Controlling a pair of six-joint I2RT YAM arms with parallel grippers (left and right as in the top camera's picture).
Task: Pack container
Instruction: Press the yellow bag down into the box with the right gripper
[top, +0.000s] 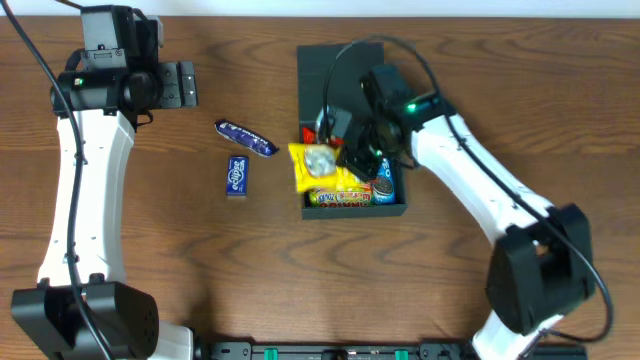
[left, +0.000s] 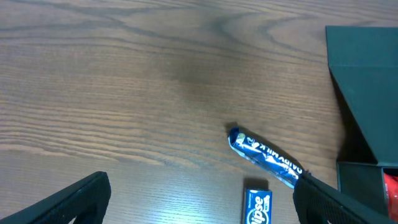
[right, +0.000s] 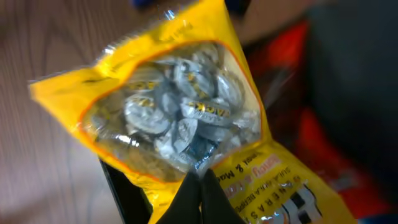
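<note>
My right gripper should pull the yellow candy bag inward, because the yellow candy bag's end (top: 298, 167) sticks out past the container's side. It should then let go of the bag and press that end down inside (top: 314, 187).
The dark green container (top: 345, 62) stands open at the table's middle, its lid flat behind it, with several snack packs inside. My right gripper (top: 352, 158) is shut on a yellow candy bag (top: 318, 165) and holds it over the box's left wall. In the right wrist view the bag (right: 180, 118) fills the frame above the closed fingertips (right: 200, 186). My left gripper (top: 178, 84) is open and empty at the far left. A blue chocolate bar (top: 246, 139) and a blue gum pack (top: 237, 176) lie on the table left of the box, also in the left wrist view (left: 266, 157), (left: 257, 206).
The container's lid and wall show at the right edge of the left wrist view (left: 364, 93). Bare wooden table (top: 200, 260) lies in front of and left of the box.
</note>
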